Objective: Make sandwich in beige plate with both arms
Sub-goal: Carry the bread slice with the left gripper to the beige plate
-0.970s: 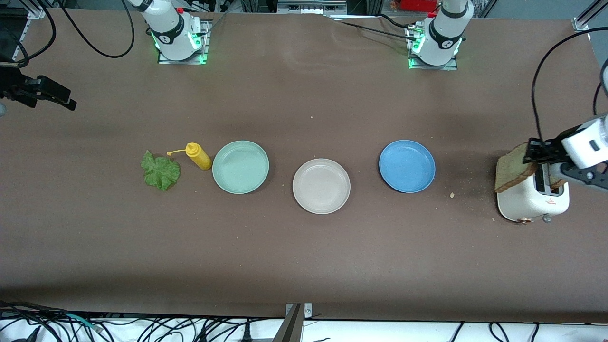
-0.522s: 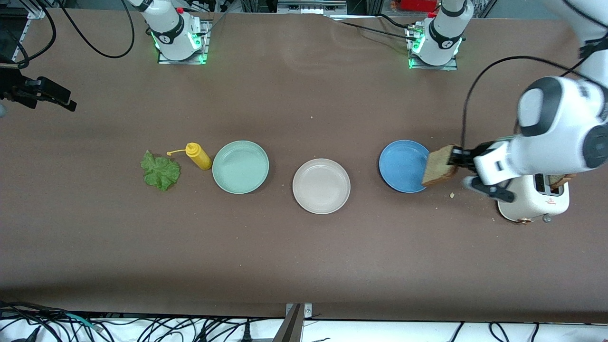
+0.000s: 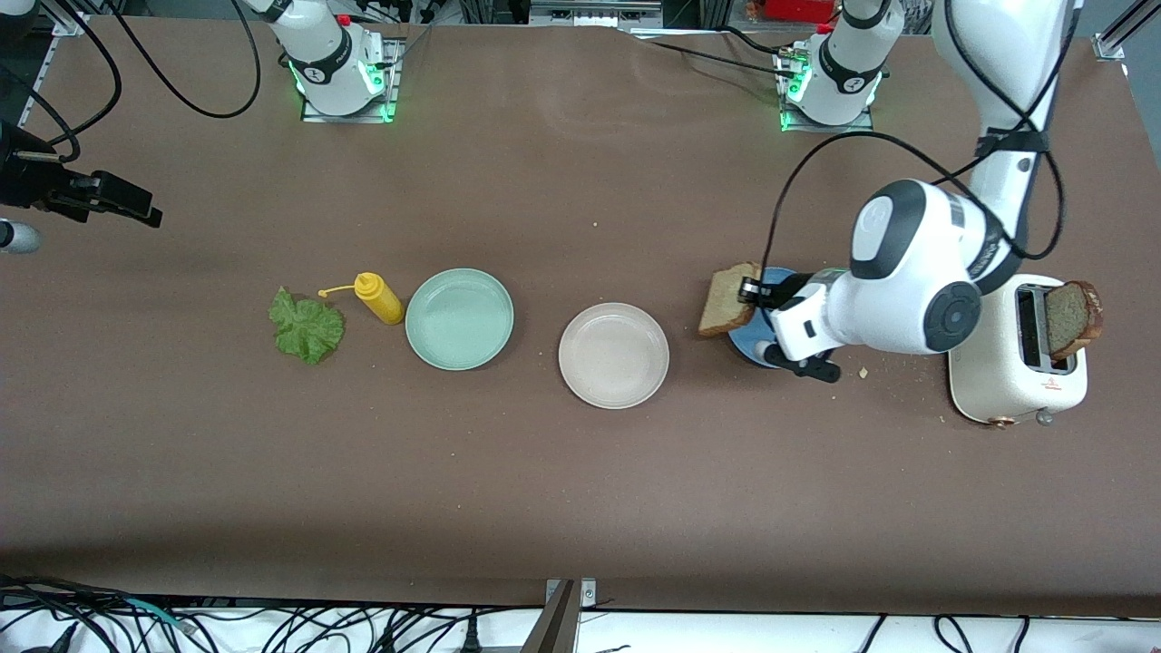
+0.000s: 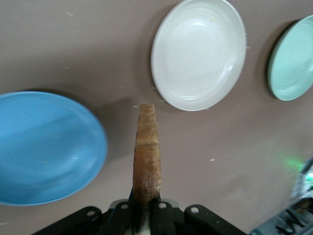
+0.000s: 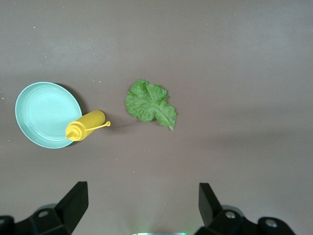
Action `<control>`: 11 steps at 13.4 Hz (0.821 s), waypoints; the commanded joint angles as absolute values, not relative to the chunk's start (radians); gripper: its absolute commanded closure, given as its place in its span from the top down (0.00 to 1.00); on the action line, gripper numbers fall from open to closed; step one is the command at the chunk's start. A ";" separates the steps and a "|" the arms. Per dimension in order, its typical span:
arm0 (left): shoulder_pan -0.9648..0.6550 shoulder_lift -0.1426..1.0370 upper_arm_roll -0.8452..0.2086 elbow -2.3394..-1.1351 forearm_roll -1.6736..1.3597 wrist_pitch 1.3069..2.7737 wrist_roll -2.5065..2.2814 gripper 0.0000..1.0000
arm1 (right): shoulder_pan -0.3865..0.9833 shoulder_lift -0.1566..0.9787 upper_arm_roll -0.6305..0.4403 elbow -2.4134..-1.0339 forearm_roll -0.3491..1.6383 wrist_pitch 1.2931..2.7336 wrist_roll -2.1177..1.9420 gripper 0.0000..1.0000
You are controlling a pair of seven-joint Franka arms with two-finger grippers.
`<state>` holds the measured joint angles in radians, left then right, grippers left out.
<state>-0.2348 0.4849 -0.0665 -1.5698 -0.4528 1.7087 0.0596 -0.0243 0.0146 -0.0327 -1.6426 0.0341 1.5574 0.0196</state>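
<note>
The path from the brown bread slice (image 3: 726, 300) to the empty beige plate (image 3: 614, 355) is clear, so I keep carrying the slice with my left gripper until the slice touches the plate.
My left gripper (image 3: 755, 292) is shut on a brown bread slice (image 3: 728, 301) held on edge in the air, over the blue plate's rim on the side toward the beige plate (image 3: 614, 355). In the left wrist view the slice (image 4: 146, 147) stands edge-on in the left gripper (image 4: 145, 215), with the beige plate (image 4: 198, 54) bare ahead of it. A second bread slice (image 3: 1071, 317) sticks out of the toaster. The green lettuce leaf (image 3: 307, 326) lies toward the right arm's end of the table. My right gripper (image 5: 142, 198) hangs open and holds nothing, high above the lettuce leaf (image 5: 149, 104).
A mint-green plate (image 3: 459, 318) sits between the beige plate and a yellow squeeze bottle (image 3: 379, 297). The blue plate (image 3: 746, 346) is mostly hidden under my left arm. A white toaster (image 3: 1014, 376) stands at the left arm's end. Crumbs lie beside it.
My left arm carried the bread slice from the toaster across the blue plate toward the beige plate. The second slice in the toaster now shows. The right arm shifted only slightly.
</note>
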 commanded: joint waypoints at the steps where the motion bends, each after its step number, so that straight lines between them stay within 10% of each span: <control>1: -0.279 0.566 -0.054 -1.471 -0.532 1.698 0.035 0.00 | -0.026 0.032 -0.029 -1.621 0.038 1.531 0.017 1.00; 11: -0.383 0.692 -0.052 -1.416 -0.868 2.035 0.034 0.00 | -0.017 0.095 -0.026 -1.612 0.043 1.523 -0.018 1.00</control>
